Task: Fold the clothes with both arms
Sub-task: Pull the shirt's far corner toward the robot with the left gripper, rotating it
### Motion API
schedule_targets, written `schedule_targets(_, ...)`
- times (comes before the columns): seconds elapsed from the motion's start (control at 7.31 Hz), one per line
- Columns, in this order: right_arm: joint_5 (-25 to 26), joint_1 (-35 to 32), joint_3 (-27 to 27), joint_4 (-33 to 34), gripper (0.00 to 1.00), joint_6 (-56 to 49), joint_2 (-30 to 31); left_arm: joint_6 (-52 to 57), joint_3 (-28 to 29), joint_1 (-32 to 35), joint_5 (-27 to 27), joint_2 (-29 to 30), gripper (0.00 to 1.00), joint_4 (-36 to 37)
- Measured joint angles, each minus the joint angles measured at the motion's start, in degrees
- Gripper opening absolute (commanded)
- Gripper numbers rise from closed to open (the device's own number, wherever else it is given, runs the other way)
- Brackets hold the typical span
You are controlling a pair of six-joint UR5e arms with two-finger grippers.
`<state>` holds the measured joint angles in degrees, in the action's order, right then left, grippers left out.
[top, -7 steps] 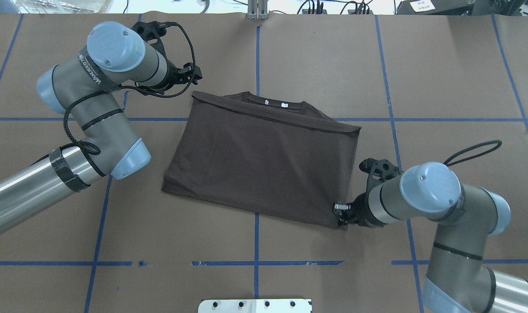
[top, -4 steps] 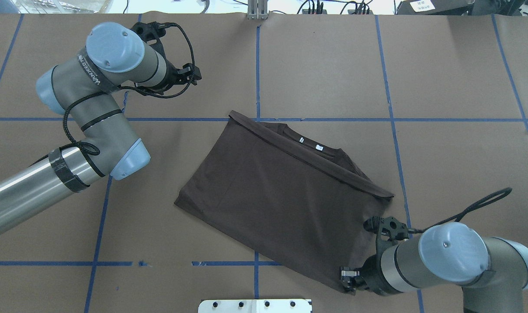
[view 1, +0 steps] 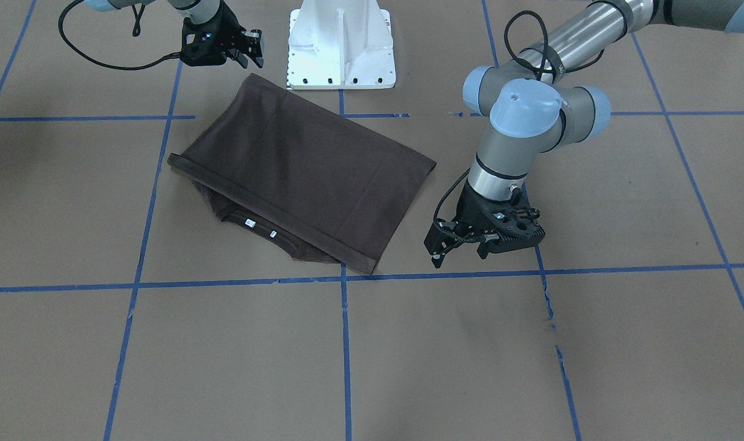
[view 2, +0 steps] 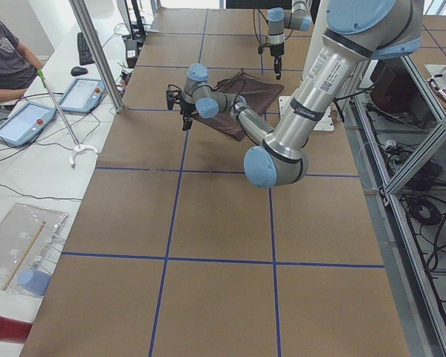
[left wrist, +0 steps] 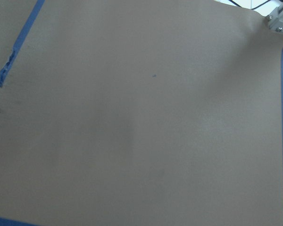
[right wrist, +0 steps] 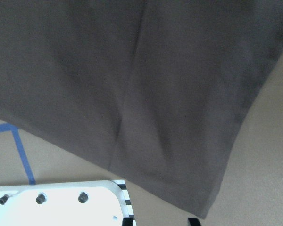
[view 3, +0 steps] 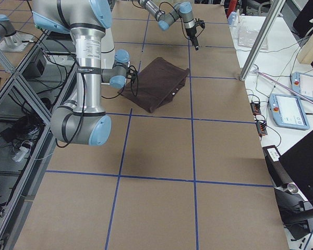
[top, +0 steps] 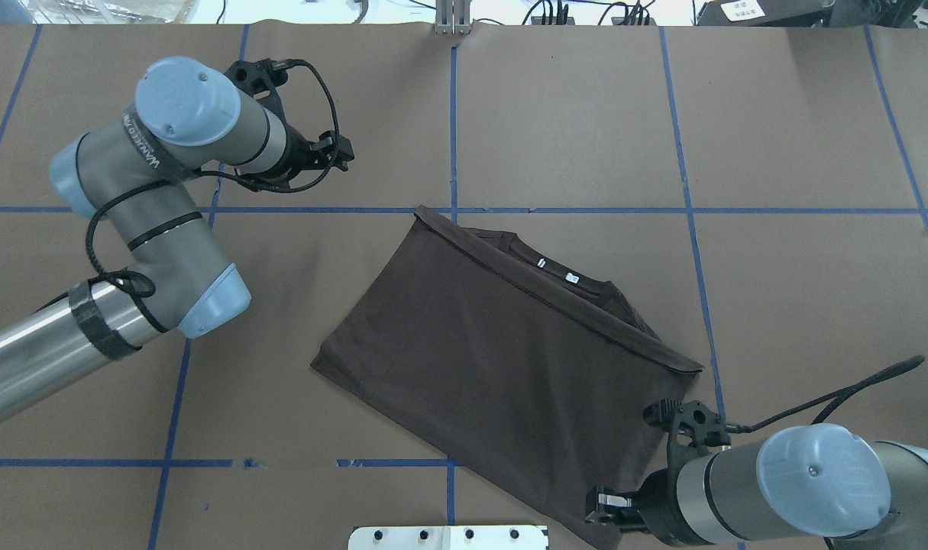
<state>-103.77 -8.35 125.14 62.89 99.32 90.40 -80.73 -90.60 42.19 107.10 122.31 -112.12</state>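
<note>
The robot's left gripper should pull the T-shirt's corner on that gripper's side forward (view 1: 429, 165) to straighten the dark brown T-shirt, which lies crooked with one corner (view 1: 255, 82) by the pedestal.
The dark brown T-shirt (top: 502, 359) lies folded and flat, turned at an angle, with its collar and white labels (top: 555, 267) on the far right side. It also shows in the front view (view 1: 304, 165) and fills the right wrist view (right wrist: 132, 84). My right gripper (top: 597, 518) hangs over the shirt's near right corner by the pedestal. In the front view (view 1: 252, 52) its fingers stand apart, and nothing is held. My left gripper (top: 347, 153) is open and empty over bare table, well left of the shirt's far corner. It also shows in the front view (view 1: 458, 256).
The white metal pedestal (top: 448, 537) stands at the near table edge, just beside the shirt's corner and the right gripper; it also shows in the right wrist view (right wrist: 52, 202). Blue tape lines grid the brown table (top: 777, 137). An operator (view 2: 7, 63) sits beyond the far side.
The right gripper pulled the shirt's near right corner toward the pedestal, which swung the shirt clockwise and away from the left gripper. The left arm shifted only slightly.
</note>
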Motion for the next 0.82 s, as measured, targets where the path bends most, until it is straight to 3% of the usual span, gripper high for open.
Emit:
schedule_targets(0.27, 8.37, -2.93, 0.34, -0.35, 1.0, 0.01, -1.14, -12.45, -9.74, -6.17, 1.87, -6.91, 0.99, 1.28)
schedule_targets(0.41, 11.37, -4.34, 0.32, -0.41, 1.0, 0.0, -1.96, -19.05, -12.28, -10.52, -0.17, -8.21, 0.96, 3.28)
schedule_targets(0.82, 14.19, -6.42, -0.11, -0.4, 1.0, -0.01, -3.58, -30.4, -13.32, -18.96, -6.36, -9.05, 0.87, 7.55)
